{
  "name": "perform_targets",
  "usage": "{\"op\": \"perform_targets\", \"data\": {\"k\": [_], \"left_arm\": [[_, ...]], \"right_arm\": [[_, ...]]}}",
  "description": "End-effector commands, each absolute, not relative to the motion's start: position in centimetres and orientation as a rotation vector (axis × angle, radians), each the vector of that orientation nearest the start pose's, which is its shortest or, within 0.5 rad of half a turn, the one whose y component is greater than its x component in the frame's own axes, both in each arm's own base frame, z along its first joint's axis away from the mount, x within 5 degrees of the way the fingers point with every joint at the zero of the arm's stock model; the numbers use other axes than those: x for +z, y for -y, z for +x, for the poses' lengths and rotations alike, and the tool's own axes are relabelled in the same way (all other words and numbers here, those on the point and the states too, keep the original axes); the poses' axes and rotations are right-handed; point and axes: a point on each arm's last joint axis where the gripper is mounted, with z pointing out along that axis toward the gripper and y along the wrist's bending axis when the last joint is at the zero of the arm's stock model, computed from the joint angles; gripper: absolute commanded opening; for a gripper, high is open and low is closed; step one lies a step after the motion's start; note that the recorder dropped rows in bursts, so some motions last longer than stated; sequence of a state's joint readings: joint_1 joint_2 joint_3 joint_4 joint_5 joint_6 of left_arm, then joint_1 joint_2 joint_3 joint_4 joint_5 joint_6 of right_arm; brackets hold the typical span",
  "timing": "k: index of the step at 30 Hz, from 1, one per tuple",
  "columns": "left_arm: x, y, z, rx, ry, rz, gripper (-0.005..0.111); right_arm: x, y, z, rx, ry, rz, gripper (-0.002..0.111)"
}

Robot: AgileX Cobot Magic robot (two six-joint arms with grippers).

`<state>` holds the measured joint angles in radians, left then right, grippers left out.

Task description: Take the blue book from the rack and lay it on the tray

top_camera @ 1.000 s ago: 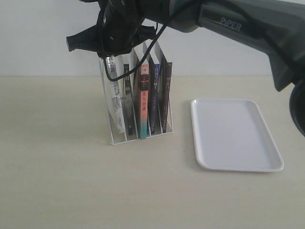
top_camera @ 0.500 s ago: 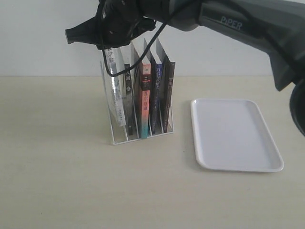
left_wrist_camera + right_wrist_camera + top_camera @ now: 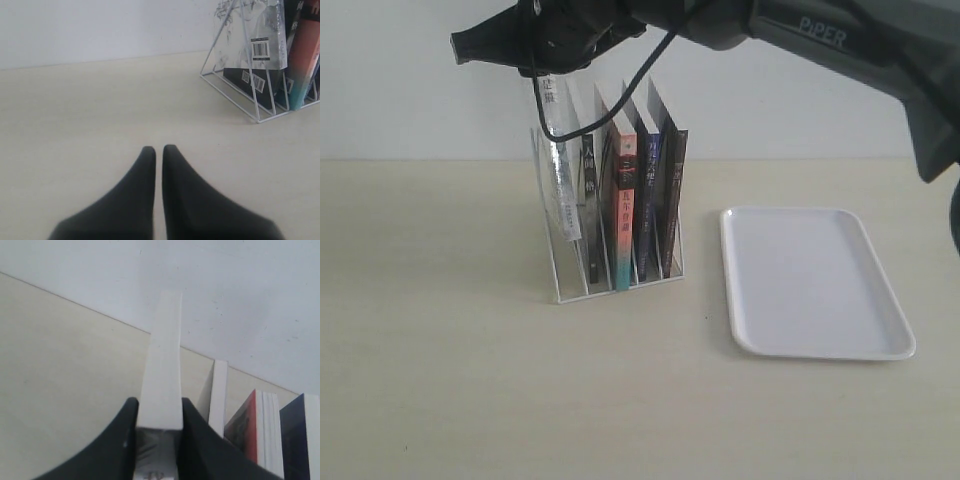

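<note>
My right gripper is holding the grey-and-white book, the wrong one for the tray, so I should set it down in its slot and grab the blue book.
The white wire rack stands left of centre with several upright books. The blue book sits in a slot right of the red-and-teal-spined book; its dark blue cover shows in the right wrist view. My right gripper is above the rack's left end, shut on the top of a grey-and-white book, which is lifted partly out of its slot. That book's white page edge fills the gap of the right gripper. The white tray lies flat to the right, nothing on it. My left gripper hovers low over the table, shut on nothing.
A black-spined book and another dark book stay in the rack. From the left wrist view the rack is ahead, with the barcoded grey-and-white book in it. The dark right arm spans the top of the scene.
My right gripper has risen, pulling the grey-and-white book higher out of the rack's left slot. The other books, the rack and the tray have not moved.
</note>
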<state>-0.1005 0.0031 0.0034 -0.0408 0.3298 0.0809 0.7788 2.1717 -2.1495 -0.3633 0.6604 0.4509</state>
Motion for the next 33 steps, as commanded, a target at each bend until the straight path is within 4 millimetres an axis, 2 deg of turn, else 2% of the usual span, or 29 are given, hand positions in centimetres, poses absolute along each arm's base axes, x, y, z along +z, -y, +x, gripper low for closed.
{"op": "perform_targets", "data": {"k": [1, 19, 33], "left_arm": [[18.5, 0.7, 5.4, -0.057, -1.793, 0.132, 0.005], [18.5, 0.7, 5.4, -0.057, -1.793, 0.132, 0.005], [18.5, 0.7, 5.4, -0.057, -1.793, 0.132, 0.005]], "right_arm": [[35.0, -34.5, 37.8, 0.330, -1.961, -0.533, 0.000], [35.4, -34.3, 38.6, 0.290, -1.863, -0.480, 0.000], [30.7, -35.7, 40.1, 0.244, -1.928, -0.518, 0.000]]}}
